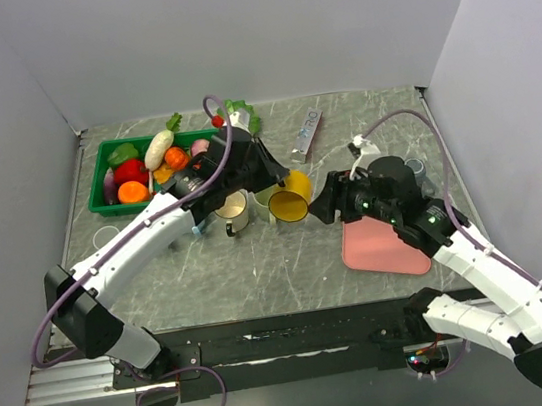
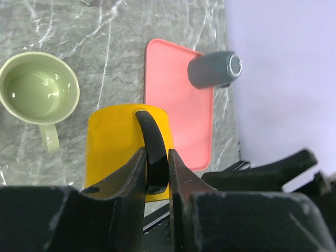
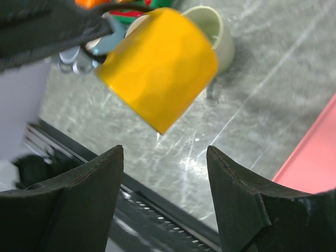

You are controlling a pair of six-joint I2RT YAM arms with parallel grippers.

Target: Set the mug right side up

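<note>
The robot's left gripper has the yellow mug hanging at a tilt by its handle [image 2: 151, 135], so next the right gripper grips the mug's rim [image 1: 308, 205] and sets the mug upright.
My left gripper [image 1: 273, 176] is shut on the black handle [image 2: 151, 149] of a yellow mug [image 1: 291, 200] and holds it tilted above the table. In the left wrist view the mug's yellow side [image 2: 113, 137] sits just beyond my left gripper [image 2: 156, 153], with the handle pinched between the jaws. My right gripper [image 1: 323, 202] is open and empty, just right of the mug. In the right wrist view the mug [image 3: 160, 65] hangs above and beyond my right gripper [image 3: 165, 157], not between the jaws.
A pale green mug [image 1: 266, 198] and a cream mug [image 1: 232, 211] stand upright just left of the yellow one. A pink board [image 1: 383, 246] lies right, with a grey mug [image 2: 212, 68] upside down at its far edge. A green bin [image 1: 105, 171] of toy vegetables is back left.
</note>
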